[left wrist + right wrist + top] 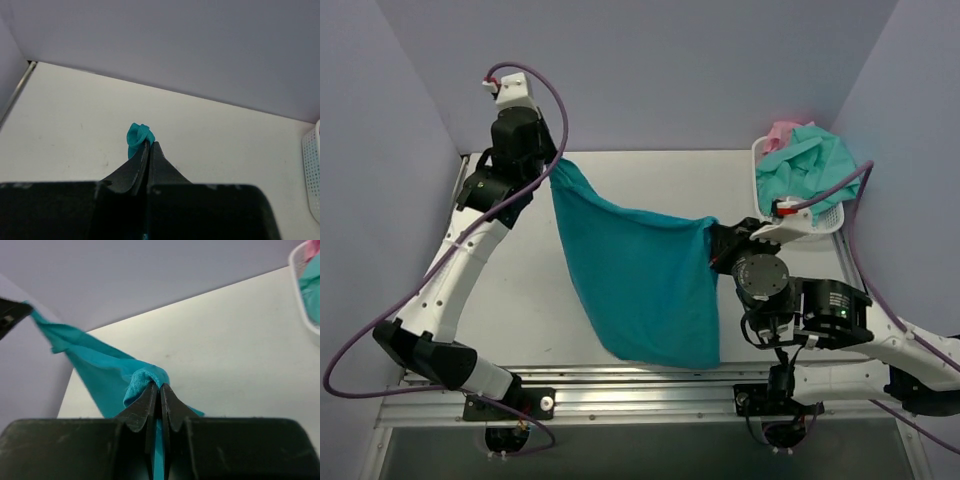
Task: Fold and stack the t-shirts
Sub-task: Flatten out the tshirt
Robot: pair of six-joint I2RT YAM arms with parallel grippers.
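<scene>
Next, my left gripper puts the t-shirt down and grabs its top edge farther in, because it is holding the t-shirt by a narrow, bunched tip.
A deep teal-blue t-shirt hangs stretched in the air between my two grippers, its lower part drooping toward the table's near edge. My left gripper is shut on one top corner at the far left; in the left wrist view a teal tuft sticks out of the closed tips. My right gripper is shut on the other corner at mid-right; in the right wrist view the cloth bunches at the closed tips. A mint-green shirt and a pink shirt lie in the basket.
A white perforated basket stands at the far right of the white table; it also shows in the left wrist view and the right wrist view. Lilac walls enclose the back and sides. A metal rail runs along the near edge.
</scene>
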